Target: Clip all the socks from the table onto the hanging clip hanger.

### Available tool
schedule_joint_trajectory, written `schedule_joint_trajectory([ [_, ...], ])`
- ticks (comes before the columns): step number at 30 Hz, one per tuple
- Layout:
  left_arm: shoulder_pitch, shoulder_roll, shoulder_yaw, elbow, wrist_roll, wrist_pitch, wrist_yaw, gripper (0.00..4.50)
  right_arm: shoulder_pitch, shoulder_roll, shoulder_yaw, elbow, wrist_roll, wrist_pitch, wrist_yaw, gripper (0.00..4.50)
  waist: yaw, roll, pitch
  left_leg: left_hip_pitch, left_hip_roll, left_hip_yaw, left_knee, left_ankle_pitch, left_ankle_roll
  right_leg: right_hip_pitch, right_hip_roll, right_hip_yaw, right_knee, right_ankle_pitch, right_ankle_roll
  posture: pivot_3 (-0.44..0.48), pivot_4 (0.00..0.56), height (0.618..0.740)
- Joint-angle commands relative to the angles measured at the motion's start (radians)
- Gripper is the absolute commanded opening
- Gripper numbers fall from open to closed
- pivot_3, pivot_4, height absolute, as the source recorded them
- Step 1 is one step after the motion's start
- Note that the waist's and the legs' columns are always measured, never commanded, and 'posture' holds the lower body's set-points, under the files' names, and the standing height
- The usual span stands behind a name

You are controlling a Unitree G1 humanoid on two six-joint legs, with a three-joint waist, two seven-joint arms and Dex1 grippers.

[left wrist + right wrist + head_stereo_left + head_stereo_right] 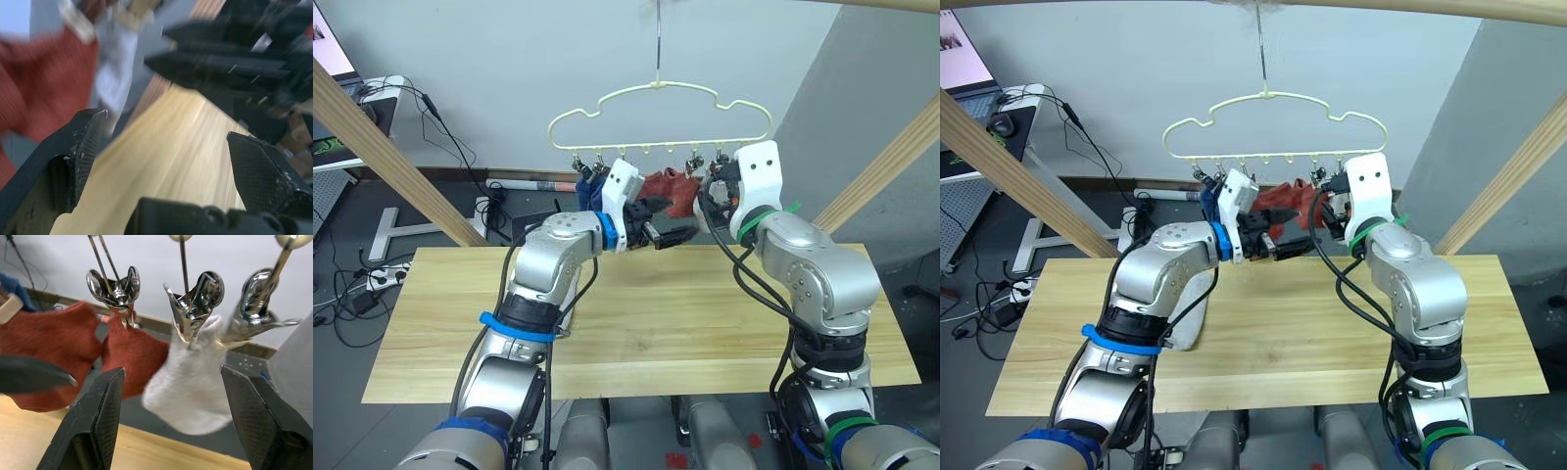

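Observation:
The empty metal clip (254,308) has shiny handles (259,284) that spread apart above its closed gripping end, so I expect the clip to open for the grey sock when the robot squeezes it.
The cream clip hanger (658,86) hangs above the table's (685,323) far edge. Blue socks (588,188) hang from its left clips. Two rust-red socks (134,352) are clipped near the middle, and a light grey sock (188,377) hangs from the clip beside them. My left gripper (664,223) is open and holds nothing, just below the red socks. My right gripper (172,371) is open too, its fingers either side of the clipped grey sock. Another light grey sock (1190,323) lies on the table under my left arm.
Slanted wooden beams stand at the left (391,157) and right (881,166) of the table. Behind on the left is a desk with a monitor (333,49), and cables (352,284) lie on the floor.

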Motion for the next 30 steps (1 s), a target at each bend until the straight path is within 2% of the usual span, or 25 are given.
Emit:
schedule_joint_trajectory([
  [1,-0.011,0.050,0.049,-0.095,-0.073,0.007,-0.059,4.48,0.011,0.019,-0.038,-0.128,-0.020,0.016,-0.037,3.23,0.000,0.000,0.000,0.000,0.000,0.000,0.000,0.000,0.000,0.000,0.000,0.000,0.000,0.000,0.000,-0.007,0.247,0.740],
  [6,-0.018,0.153,0.063,-0.143,-0.123,0.014,-0.141,4.48,0.099,0.051,-0.031,-0.271,-0.054,0.044,-0.085,3.23,0.001,0.000,0.000,0.000,0.000,0.000,0.000,0.000,0.000,0.000,0.000,0.000,0.000,0.000,0.000,-0.006,0.246,0.740],
  [12,-0.049,0.229,0.102,-0.155,-0.188,0.015,-0.201,4.48,0.148,0.104,-0.028,-0.349,-0.088,0.049,-0.132,3.23,0.000,0.000,0.000,0.000,0.000,0.000,0.000,0.001,-0.001,0.000,0.000,0.000,0.000,0.000,0.000,-0.009,0.255,0.740],
  [22,-0.074,0.299,0.116,-0.143,-0.233,0.025,-0.257,4.48,0.133,0.162,-0.036,-0.348,-0.096,0.038,-0.149,3.23,0.000,0.000,0.000,0.000,0.000,0.000,0.000,0.001,-0.001,0.000,0.000,0.000,0.000,0.000,0.000,-0.002,0.260,0.740],
  [30,-0.057,0.321,0.101,-0.156,-0.228,0.022,-0.252,4.48,0.105,0.171,-0.048,-0.273,-0.098,-0.001,-0.138,3.23,0.001,0.000,0.000,0.000,0.000,0.000,0.000,0.001,-0.001,0.000,0.000,0.000,0.000,0.000,0.000,0.006,0.261,0.740],
])
